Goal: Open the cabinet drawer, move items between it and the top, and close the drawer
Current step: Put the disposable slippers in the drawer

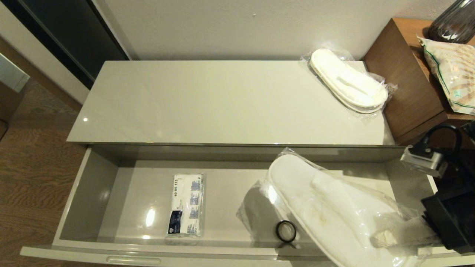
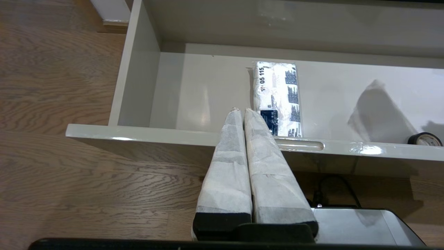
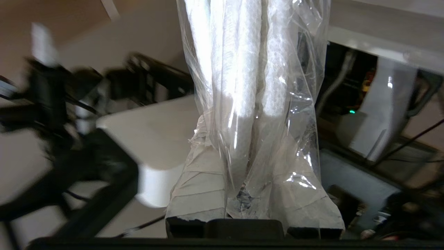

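The held slipper pack (image 1: 318, 207) is hanging above the open drawer (image 1: 236, 195) and is clear of the white packet, so the robot's right gripper should go on lowering the pack until the pack's near end is inside.
The cabinet drawer (image 1: 92, 193) stands pulled out below the glossy top (image 1: 207, 104). One bagged slipper pack (image 1: 349, 81) lies on the top's far right end. A second slipper pack (image 1: 326, 207) hangs tilted over the drawer's right half and casts a shadow on the floor of it. My right gripper (image 1: 402, 231) is shut on its near end, the plastic (image 3: 239, 69) pinched between the taped fingers (image 3: 194, 180). My left gripper (image 2: 241, 110) is shut and empty, just in front of the drawer's front edge (image 2: 138, 133) beside a recessed slot (image 2: 301, 145); it is out of the head view.
A white packet with blue print (image 1: 185, 205) lies left of middle in the drawer, and a small black ring (image 1: 285, 231) sits near the front wall by the held pack. The brown side table (image 1: 404, 81) with a bag (image 1: 452, 74) and a dark vase (image 1: 452, 20) adjoins the cabinet's right end.
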You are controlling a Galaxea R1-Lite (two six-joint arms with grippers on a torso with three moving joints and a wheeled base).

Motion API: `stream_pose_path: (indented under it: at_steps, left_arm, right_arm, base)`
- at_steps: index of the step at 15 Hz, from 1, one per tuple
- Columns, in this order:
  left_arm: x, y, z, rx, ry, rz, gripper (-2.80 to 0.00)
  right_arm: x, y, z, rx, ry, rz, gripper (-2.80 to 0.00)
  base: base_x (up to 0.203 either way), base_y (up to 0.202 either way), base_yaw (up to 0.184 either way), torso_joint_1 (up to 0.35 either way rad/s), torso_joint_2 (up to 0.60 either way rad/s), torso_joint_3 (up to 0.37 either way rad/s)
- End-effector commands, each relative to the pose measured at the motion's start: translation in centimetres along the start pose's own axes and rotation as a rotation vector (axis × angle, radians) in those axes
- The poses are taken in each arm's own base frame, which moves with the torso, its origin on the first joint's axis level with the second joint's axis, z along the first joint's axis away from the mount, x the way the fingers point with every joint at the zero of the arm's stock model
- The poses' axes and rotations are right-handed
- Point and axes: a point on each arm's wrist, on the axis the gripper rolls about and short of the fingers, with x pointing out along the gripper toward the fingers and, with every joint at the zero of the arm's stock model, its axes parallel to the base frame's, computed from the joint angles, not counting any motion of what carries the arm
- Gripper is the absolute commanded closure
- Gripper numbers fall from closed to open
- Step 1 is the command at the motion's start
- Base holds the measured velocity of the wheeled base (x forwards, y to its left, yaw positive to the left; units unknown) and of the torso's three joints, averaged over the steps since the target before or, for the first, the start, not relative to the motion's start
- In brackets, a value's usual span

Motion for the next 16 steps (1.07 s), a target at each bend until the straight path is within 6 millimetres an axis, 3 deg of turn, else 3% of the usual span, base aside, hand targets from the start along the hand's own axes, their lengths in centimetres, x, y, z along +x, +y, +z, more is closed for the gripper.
stream_pose_path:
  at_steps: [1, 6, 10, 13, 16]
  left_arm:
    - [0.0, 0.0, 0.0, -0.001, -0.001, 0.0, 0.0]
    - [0.0, 0.0, 0.0, -0.001, -0.001, 0.0, 0.0]
    - [0.0, 0.0, 0.0, -0.001, -0.001, 0.0, 0.0]
    - [0.0, 0.0, 0.0, -0.001, -0.001, 0.0, 0.0]
    - [0.0, 0.0, 0.0, -0.001, -0.001, 0.0, 0.0]
  right_arm:
    - [4.4, -2.0, 1.8, 0.0, 0.105, 0.016, 0.0]
    - [11.1, -6.5, 5.6, -0.02, 0.096, 0.226, 0.0]
    - [15.1, -10.5, 7.6, -0.005, 0.068, 0.248, 0.0]
    - [17.1, -12.4, 7.8, -0.058, 0.081, 0.26, 0.0]
    - [17.4, -12.5, 8.0, -0.082, 0.072, 0.276, 0.0]
  base:
    - [0.0, 0.0, 0.0, 0.0, 0.0, 0.0]
    - [0.0, 0.0, 0.0, 0.0, 0.0, 0.0]
    - [0.0, 0.0, 0.0, 0.0, 0.0, 0.0]
    - [0.0, 0.0, 0.0, 0.0, 0.0, 0.0]
    - [0.0, 0.0, 0.0, 0.0, 0.0, 0.0]
